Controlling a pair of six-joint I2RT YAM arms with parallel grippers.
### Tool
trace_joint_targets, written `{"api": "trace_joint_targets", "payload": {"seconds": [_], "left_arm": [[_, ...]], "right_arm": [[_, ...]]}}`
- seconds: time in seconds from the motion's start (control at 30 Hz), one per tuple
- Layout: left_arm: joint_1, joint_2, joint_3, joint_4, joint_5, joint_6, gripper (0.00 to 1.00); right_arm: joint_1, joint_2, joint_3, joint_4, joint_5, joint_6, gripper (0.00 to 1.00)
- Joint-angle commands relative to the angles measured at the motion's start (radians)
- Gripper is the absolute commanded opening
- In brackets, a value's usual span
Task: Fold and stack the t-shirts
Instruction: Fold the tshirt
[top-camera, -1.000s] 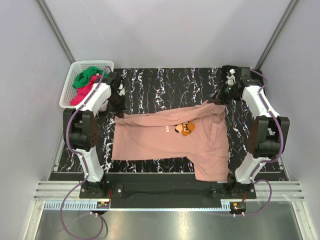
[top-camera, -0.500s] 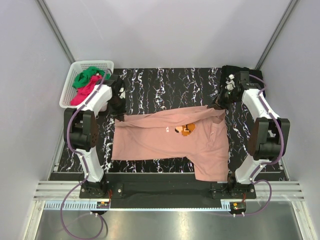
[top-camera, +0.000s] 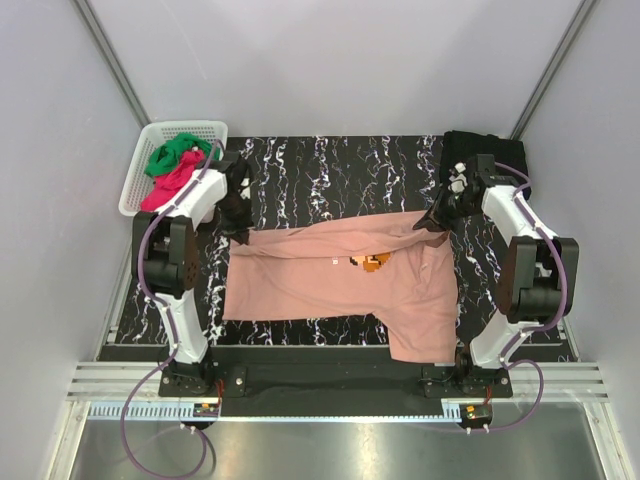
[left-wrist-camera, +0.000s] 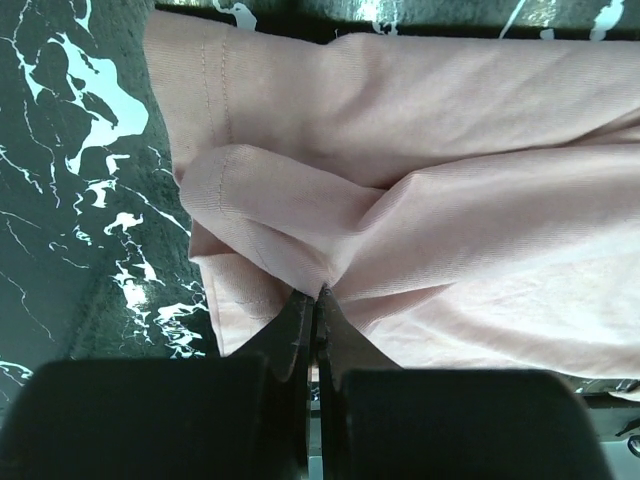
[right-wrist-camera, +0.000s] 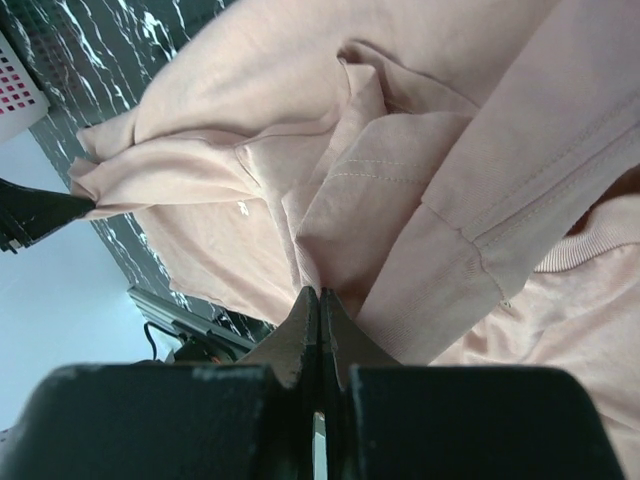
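Note:
The pink shirt's folded edge (top-camera: 320, 256) is stretched straight between both grippers. My right gripper should keep lowering its end onto the shirt's body (top-camera: 422, 262) and let go there.
A salmon-pink t-shirt (top-camera: 330, 285) lies spread across the black marble table (top-camera: 340, 165), its far edge lifted and folding toward the near side, a small pixel figure (top-camera: 372, 262) showing on it. My left gripper (top-camera: 240, 232) is shut on the shirt's far left corner (left-wrist-camera: 320, 285). On the far right edge, my right gripper (top-camera: 432, 222) pinches the cloth (right-wrist-camera: 322, 280) shut. Green and magenta-red t-shirts (top-camera: 172, 165) sit in a basket. A black t-shirt (top-camera: 478, 147) lies at the far right corner.
A white basket (top-camera: 135, 185) stands at the far left corner beside my left arm. The enclosure walls rise close on both sides. The pink shirt's right part hangs over the table's near edge (top-camera: 425, 350).
Both grippers have carried the shirt's far edge toward the near side, so the fold covers more of the chest print. The right gripper has moved away from the black shirt.

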Motion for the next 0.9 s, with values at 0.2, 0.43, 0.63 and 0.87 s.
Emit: {"api": "trace_joint_targets", "payload": {"seconds": [0.2, 0.43, 0.63, 0.87], "left_arm": [[-0.003, 0.016, 0.001, 0.004, -0.034, -0.002, 0.0], [-0.003, 0.017, -0.016, 0.007, -0.058, -0.012, 0.0], [-0.003, 0.017, -0.028, 0.011, -0.055, -0.017, 0.0], [-0.003, 0.008, -0.008, -0.003, -0.074, -0.02, 0.44]], "right_arm": [[0.015, -0.066, -0.058, -0.016, 0.02, -0.013, 0.0], [0.015, -0.071, -0.091, -0.018, 0.051, -0.01, 0.0], [0.022, -0.052, -0.114, -0.011, 0.059, -0.013, 0.0], [0.022, -0.032, -0.103, -0.019, 0.057, -0.01, 0.26]]}}
